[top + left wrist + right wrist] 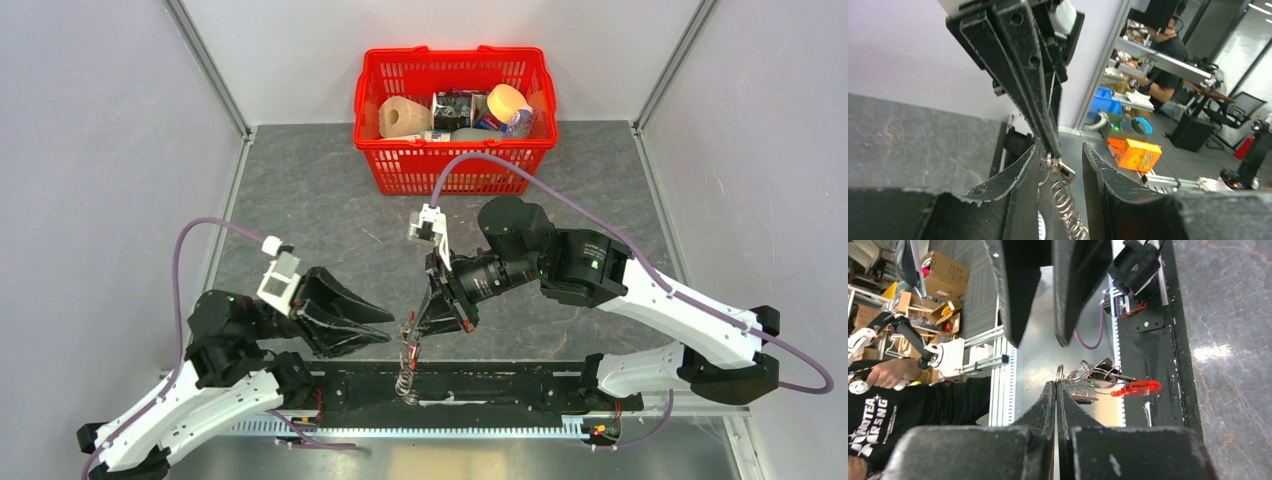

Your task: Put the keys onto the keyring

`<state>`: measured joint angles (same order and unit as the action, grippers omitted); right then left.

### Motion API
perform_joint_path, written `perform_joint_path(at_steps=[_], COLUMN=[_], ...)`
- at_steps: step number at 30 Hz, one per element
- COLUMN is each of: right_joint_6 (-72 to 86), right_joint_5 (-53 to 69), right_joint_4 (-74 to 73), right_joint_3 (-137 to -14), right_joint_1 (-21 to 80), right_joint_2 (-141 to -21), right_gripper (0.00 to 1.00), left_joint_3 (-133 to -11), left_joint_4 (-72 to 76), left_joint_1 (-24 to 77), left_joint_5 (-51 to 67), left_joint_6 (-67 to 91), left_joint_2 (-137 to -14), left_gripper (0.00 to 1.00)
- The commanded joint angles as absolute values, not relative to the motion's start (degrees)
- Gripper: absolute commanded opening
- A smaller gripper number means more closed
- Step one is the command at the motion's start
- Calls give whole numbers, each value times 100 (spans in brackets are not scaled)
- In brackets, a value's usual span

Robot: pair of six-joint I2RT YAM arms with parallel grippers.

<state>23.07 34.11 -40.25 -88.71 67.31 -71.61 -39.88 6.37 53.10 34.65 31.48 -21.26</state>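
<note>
I can see that the keyring hangs only from my right gripper's tips, its rings heaped together (1096, 375). My left gripper should pinch beside those tips (408, 326) before my right gripper takes a new grip.
The keyring (409, 345) hangs over the table's near edge, between the two grippers. It is a bunch of silvery rings (1087, 374) with a red strap (1137, 388) and a wire coil (1068, 207). My right gripper (1056, 383) is shut on one thin ring of it, its long black fingers (1030, 85) coming down from above in the left wrist view. My left gripper (1060, 148) is open, its jaws on either side of the silvery cluster (1059, 167) with a gap on the right. A small dark-headed key (1104, 364) lies among the rings.
A red basket (456, 168) full of household items stands at the back centre of the grey table. A black rail (520, 385) runs along the near edge under the hanging bunch. Grey walls close in both sides.
</note>
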Motion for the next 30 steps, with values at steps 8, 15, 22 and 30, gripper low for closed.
perform_joint_path(at_steps=[8,15,22,30], right_joint_6=[2207,2130,2091,2026], right_joint_5=[4085,4137,4201,4224], right_joint_4=[-4261,-4332,-4333,-4390], right_joint_3=[-9259,-9417,-9561,-9698], right_joint_1=[6759,6759,6759,6759], right_joint_2=[-7265,-7413,-7538,-7689], right_gripper=[0,0,0,0], left_joint_3=[-4416,-4421,-4434,-4434], left_joint_4=[69,35,35,35], left_joint_1=[5300,5299,5300,5300], left_joint_5=[4380,4550,4614,4685], left_joint_6=[3139,3245,3287,3296], left_joint_2=[-2563,-2662,-2762,-2813], left_gripper=[41,38,37,35])
